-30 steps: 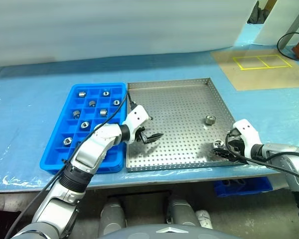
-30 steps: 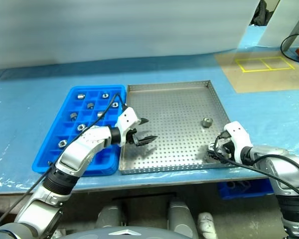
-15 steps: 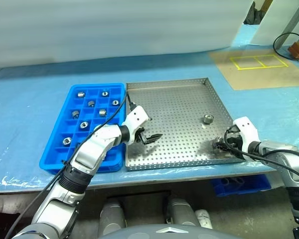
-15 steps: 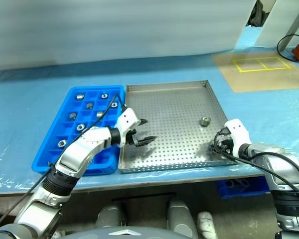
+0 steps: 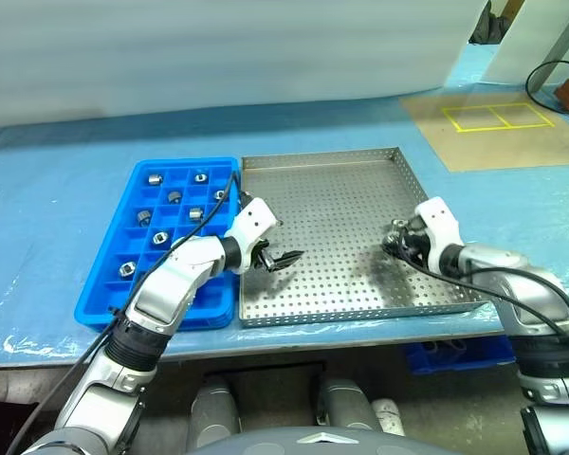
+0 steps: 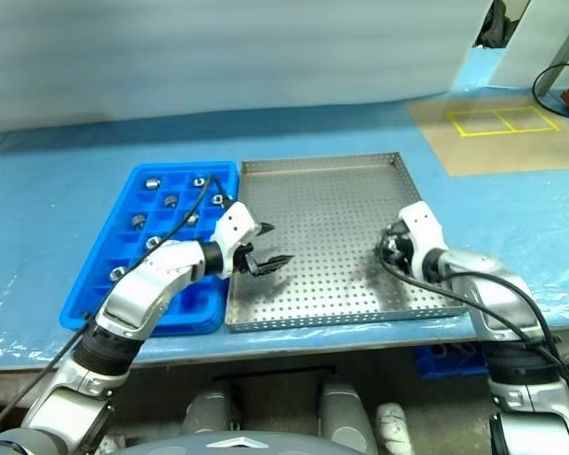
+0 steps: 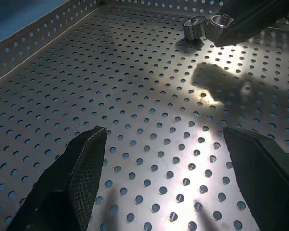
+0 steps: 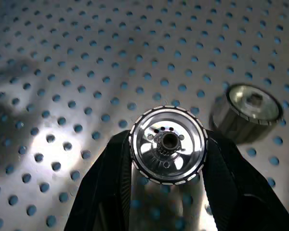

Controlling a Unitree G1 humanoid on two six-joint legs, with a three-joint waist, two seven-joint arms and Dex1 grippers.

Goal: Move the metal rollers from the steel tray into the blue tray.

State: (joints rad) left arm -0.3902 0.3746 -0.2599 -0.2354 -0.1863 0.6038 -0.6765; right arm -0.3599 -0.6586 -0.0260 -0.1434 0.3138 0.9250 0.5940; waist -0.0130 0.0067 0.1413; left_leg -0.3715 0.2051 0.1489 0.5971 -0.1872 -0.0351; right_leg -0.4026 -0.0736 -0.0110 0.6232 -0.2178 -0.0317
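I should keep carrying the roller (image 8: 168, 145), which sits centred between my right gripper's fingers, to the blue tray (image 5: 176, 218) until it hangs over an empty compartment.
My right gripper (image 5: 394, 240) is shut on a shiny metal roller (image 8: 167, 144) and holds it just above the right part of the perforated steel tray (image 5: 341, 190). A second roller (image 8: 253, 111) lies on the tray floor right beside it; the left wrist view shows that roller (image 7: 194, 27) next to the held one (image 7: 220, 21). Over the tray's left part my left gripper (image 5: 281, 243) stands open with nothing between its fingers (image 7: 86, 159). Left of the steel tray sits the blue tray (image 5: 185, 163), with several rollers (image 5: 156, 177) in its compartments.
A tan mat with yellow tape squares (image 5: 498, 117) lies on the blue table cover at the back right. A blue crate (image 5: 455, 353) sits below the table's front edge. A white sheet closes off the back.
My right gripper shut on a roller at the steel tray's front right corner and carried it up and inward, next to the other roller. The left gripper stayed open, almost still.
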